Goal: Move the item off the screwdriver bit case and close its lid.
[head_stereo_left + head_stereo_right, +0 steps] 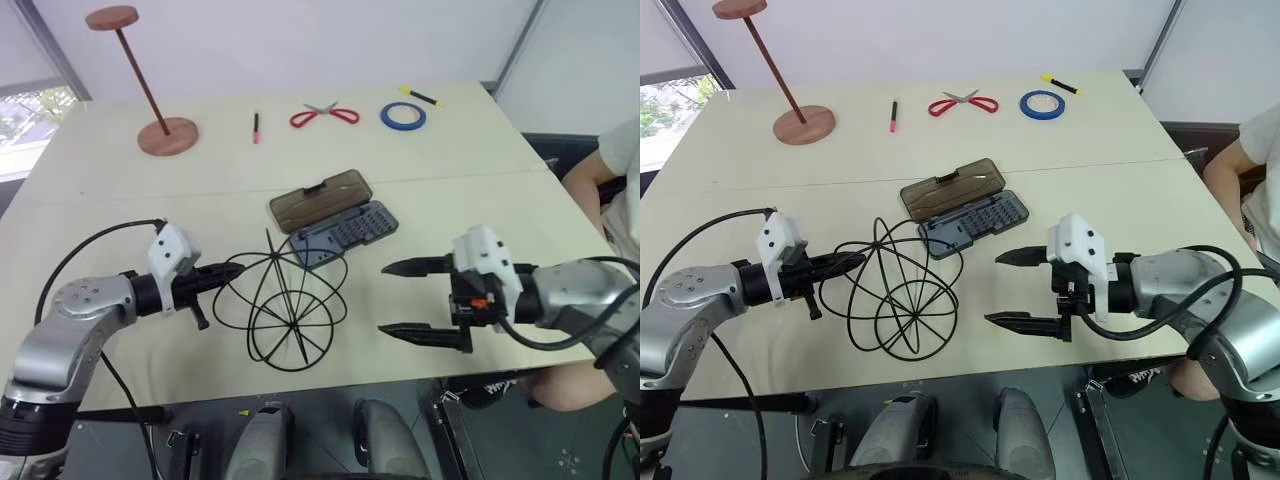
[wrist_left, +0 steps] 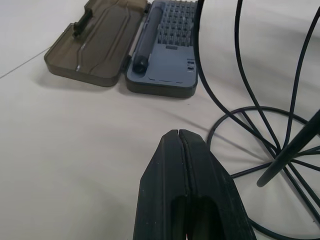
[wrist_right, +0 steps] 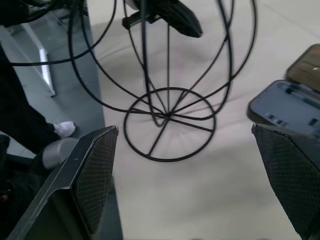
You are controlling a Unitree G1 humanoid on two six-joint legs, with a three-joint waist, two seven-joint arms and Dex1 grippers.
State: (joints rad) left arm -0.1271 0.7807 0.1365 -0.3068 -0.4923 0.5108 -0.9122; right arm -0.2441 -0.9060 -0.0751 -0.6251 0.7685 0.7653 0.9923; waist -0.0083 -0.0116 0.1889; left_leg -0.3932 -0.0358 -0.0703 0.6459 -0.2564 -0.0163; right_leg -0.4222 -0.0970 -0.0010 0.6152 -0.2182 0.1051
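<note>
The cage's near wires run upright across the gap of my open right gripper, so I should keep moving toward the cage until the fingers are on either side of a wire.
The item, a black wire globe cage, stands upright on the table near the front edge. Its far hoops cross in front of a corner of the screwdriver bit case. The case lies open, its blue-grey tray full of bits and the smoky-brown lid flat behind it. My left gripper is shut, its tip at the cage's left side, and no wire shows between its fingers. To the cage's right my right gripper stands wide open and empty, facing the ring base.
At the back of the table are a brown stand on a round base, a pink pen, red scissors, a blue tape roll and a yellow marker. A person sits at the right edge.
</note>
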